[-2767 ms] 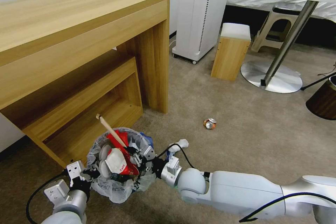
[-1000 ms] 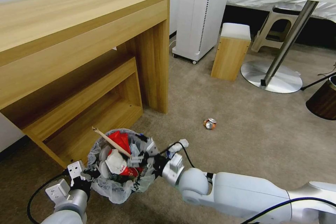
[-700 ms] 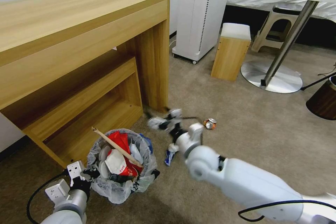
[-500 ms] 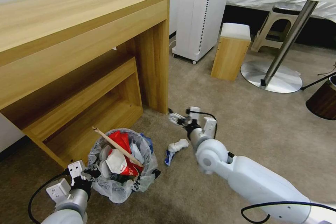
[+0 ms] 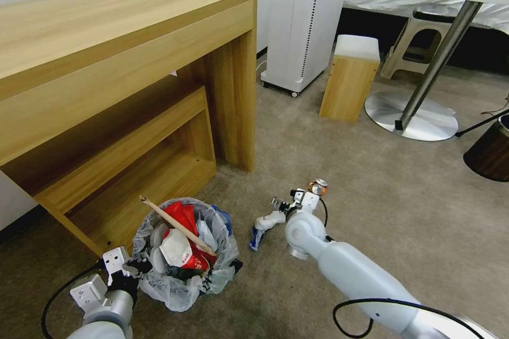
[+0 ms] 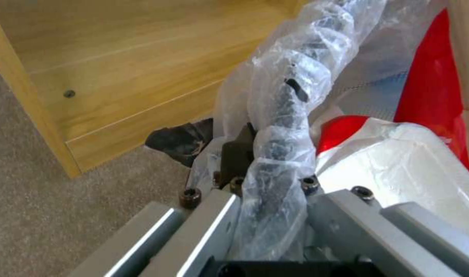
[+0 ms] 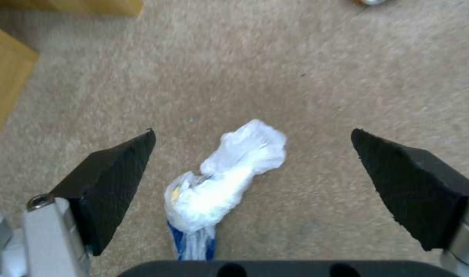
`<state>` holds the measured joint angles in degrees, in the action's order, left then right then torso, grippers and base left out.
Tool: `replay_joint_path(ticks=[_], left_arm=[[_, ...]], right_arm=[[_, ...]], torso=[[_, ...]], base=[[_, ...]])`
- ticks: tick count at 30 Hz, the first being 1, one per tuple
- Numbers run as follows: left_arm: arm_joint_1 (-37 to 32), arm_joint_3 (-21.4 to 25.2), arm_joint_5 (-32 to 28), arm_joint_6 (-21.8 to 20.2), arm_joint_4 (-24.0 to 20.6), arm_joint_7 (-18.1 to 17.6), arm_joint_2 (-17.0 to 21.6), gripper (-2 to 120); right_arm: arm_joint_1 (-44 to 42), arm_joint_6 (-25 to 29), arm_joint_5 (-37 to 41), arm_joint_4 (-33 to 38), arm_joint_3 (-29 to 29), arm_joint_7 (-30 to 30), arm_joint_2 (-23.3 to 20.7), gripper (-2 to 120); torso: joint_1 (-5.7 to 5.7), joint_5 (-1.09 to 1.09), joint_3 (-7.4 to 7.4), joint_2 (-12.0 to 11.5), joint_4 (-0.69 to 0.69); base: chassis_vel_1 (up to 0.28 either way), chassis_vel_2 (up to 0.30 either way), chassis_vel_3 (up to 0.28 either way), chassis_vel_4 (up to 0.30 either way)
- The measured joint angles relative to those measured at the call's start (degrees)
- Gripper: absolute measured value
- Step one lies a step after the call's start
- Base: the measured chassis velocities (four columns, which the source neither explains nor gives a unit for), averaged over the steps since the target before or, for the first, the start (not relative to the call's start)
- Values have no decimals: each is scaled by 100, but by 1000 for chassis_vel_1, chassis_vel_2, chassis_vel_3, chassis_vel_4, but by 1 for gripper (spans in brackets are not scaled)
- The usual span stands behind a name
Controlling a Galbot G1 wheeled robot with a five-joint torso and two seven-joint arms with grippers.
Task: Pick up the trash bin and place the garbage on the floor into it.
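Observation:
The blue-white wrapper (image 5: 255, 238) will come along when the robot lifts the crumpled clear plastic wrapper, because clear plastic trails down over it.
The trash bin (image 5: 183, 280), lined with a crinkly plastic bag, stands on the beige floor (image 5: 371, 212) beside the desk. It is full of red wrappers, white tissue and a wooden stick (image 5: 177, 225). My left gripper (image 5: 127, 271) is shut on the bin's bag-covered rim (image 6: 280, 127). My right gripper (image 5: 281, 205) hangs open just above a crumpled white plastic bag with a blue-white wrapper (image 5: 266, 222). In the right wrist view a white plastic bag (image 7: 229, 181) lies on the carpet between the spread fingers (image 7: 116, 181). A crushed can (image 5: 318, 186) lies just beyond the right wrist.
A wooden desk (image 5: 132, 53) with a low shelf (image 5: 143, 169) stands close behind the bin. Farther off are a white appliance (image 5: 305, 16), a small wooden stool (image 5: 350, 79), a round table's metal base (image 5: 411, 116) and a dark brown bin (image 5: 490, 151).
My right gripper has left the bin, swung out over the carpet and come down open over the white plastic bag. The stick has settled lower across the bin. The left arm holds still.

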<state>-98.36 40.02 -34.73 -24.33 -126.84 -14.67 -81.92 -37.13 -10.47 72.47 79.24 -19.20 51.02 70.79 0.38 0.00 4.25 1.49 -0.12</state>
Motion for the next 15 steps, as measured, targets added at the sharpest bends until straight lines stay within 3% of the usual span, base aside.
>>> replay_joint_path(ticks=[15], left_arm=[[-8, -47, 25, 1, -23, 6, -29, 0]], right_arm=[[263, -254, -279, -1411, -168, -221, 581, 92]], torso=[[0, 0, 0, -1, -1]], base=[[0, 0, 0, 0]])
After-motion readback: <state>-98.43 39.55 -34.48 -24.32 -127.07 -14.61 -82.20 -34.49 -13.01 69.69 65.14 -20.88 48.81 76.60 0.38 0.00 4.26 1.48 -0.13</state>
